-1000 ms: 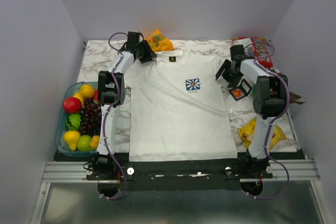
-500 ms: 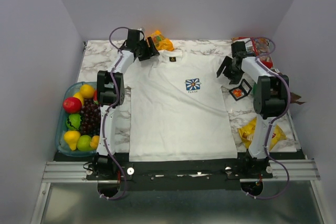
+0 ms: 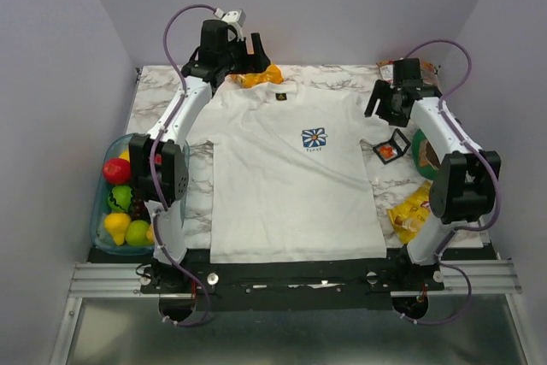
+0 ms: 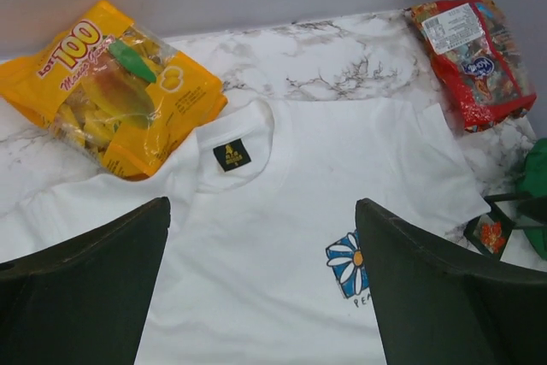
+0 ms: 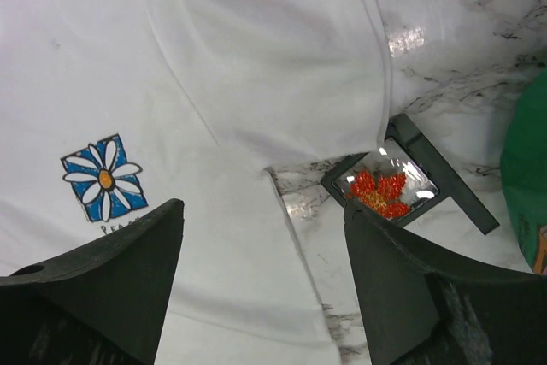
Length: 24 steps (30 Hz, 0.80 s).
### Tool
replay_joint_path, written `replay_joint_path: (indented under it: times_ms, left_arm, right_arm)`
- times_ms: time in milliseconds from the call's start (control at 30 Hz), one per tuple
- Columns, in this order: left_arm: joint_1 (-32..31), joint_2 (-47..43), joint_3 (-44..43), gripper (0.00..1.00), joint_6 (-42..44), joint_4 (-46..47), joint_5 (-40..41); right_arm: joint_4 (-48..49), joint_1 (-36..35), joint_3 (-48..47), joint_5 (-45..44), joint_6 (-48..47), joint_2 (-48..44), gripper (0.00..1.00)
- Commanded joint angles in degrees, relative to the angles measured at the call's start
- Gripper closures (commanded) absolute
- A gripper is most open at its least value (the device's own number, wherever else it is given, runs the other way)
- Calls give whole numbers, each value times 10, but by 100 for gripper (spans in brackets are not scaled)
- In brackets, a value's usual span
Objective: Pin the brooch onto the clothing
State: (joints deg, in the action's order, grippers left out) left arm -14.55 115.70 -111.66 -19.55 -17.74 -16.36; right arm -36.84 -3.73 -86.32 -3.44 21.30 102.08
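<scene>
The open box (image 3: 391,148) sits beside the sleeve, across the shirt from my left gripper, so next my right gripper reaches down and takes the brooch (image 5: 379,196).
The clothing, a white T-shirt (image 3: 291,194) with a blue-and-white daisy print (image 3: 314,138), lies flat on the marble table. The brooch (image 3: 387,151), a small orange-red flower, sits in a little open black box just right of the shirt's right sleeve. My left gripper (image 3: 255,47) is open and empty, raised above the collar near the back wall. My right gripper (image 3: 386,107) is open and empty above the right sleeve. The right wrist view shows the shirt (image 5: 171,57), the brooch (image 5: 380,191) and my right gripper (image 5: 263,211). The left wrist view shows the shirt (image 4: 282,177), the brooch (image 4: 491,234) and my left gripper (image 4: 262,237).
An orange mango snack bag (image 3: 256,77) lies behind the collar. A red snack bag (image 3: 412,71) lies at the back right. A green object (image 3: 425,150) and a yellow bag (image 3: 416,208) are right of the shirt. A tray of fruit (image 3: 128,194) stands at the left edge.
Both grippers have risen off the shirt. The left arm swung up high toward the back wall. The right gripper moved up and back from the sleeve.
</scene>
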Motion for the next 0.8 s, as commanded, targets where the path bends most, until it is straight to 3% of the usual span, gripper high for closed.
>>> replay_joint_path:
  times_ms: [0,167,367,467,600,767]
  left_arm:
    - [7,-78,105,2,29,-24,55]
    - [7,-201,242,2,74,-33,70]
    - [9,-285,389,1,92,32,94]
    - [11,-271,346,1,87,-14,93]
    - [21,-296,378,1,51,26,45]
    - [21,-308,378,1,59,17,62]
  right_arm:
    - [8,3,85,7,-19,-50,17]
    - [35,2,168,-2,7,-100,16]
    - [29,6,175,-50,37,-63,15]
    - [26,9,174,-70,59,-45,15]
    - [26,15,165,-87,77,-13,19]
    - [23,26,160,-106,102,0,25]
